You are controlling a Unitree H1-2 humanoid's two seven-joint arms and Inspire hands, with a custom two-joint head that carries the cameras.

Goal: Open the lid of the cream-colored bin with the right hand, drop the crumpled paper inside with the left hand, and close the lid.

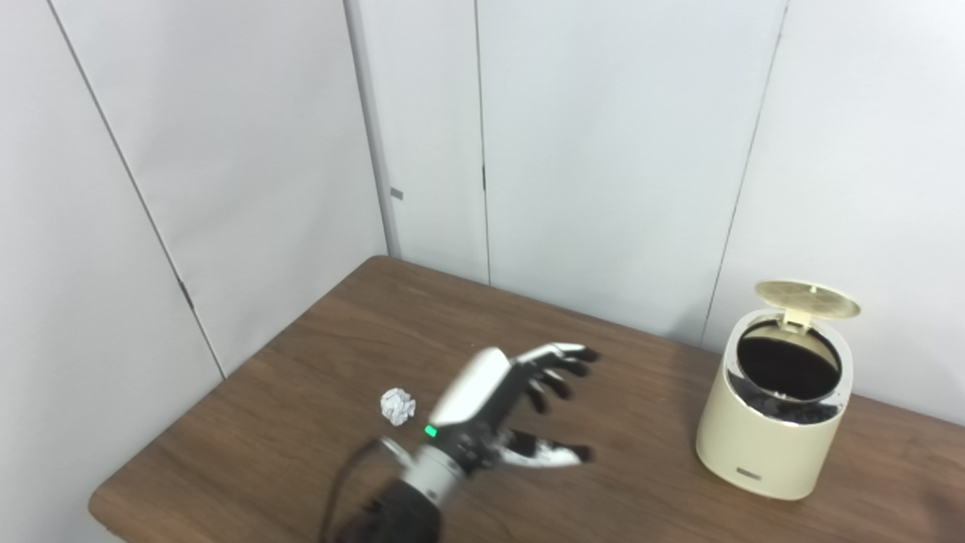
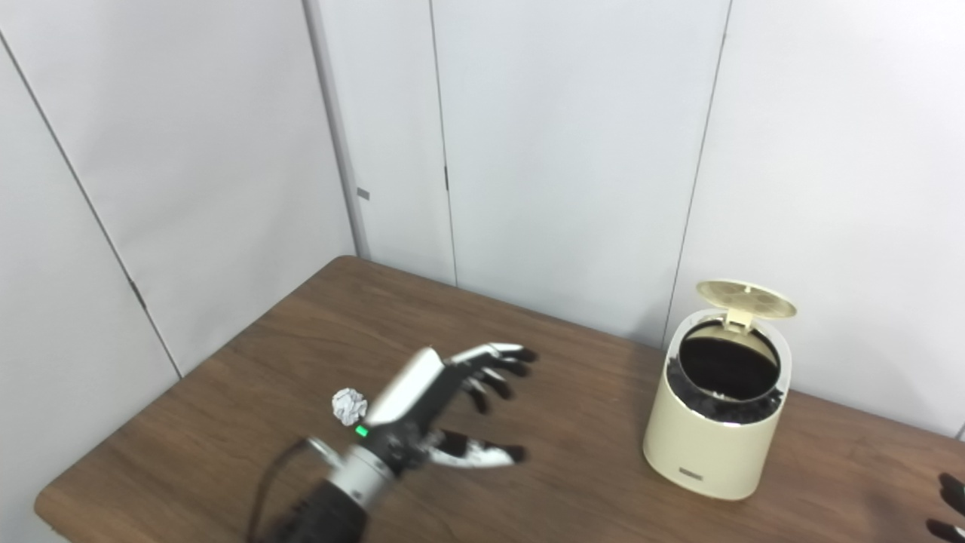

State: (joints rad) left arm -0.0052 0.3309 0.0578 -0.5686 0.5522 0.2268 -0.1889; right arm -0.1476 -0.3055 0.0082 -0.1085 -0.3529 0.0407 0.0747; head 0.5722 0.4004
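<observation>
I expect the crumpled paper (image 1: 398,406) to fall below the bin's rim and out of sight when I drop it, because the cream-colored bin's wide opening shows only a dark hollow (image 1: 788,367).
The cream-colored bin (image 1: 761,445) stands on the right of the wooden table (image 1: 317,339). Its round lid (image 1: 807,299) is flipped up at the back and the dark liner inside shows. The crumpled paper ball (image 1: 397,406) lies on the table at the left. My left hand (image 1: 501,411) hovers just right of the paper, open, fingers spread and pointing toward the bin, holding nothing. Only the dark fingertips of my right hand (image 2: 948,507) show at the right eye view's bottom right edge.
White wall panels close off the back and left sides. The table's left corner and front edge (image 1: 105,501) are near my left arm. A black cable (image 1: 339,483) runs along the left forearm.
</observation>
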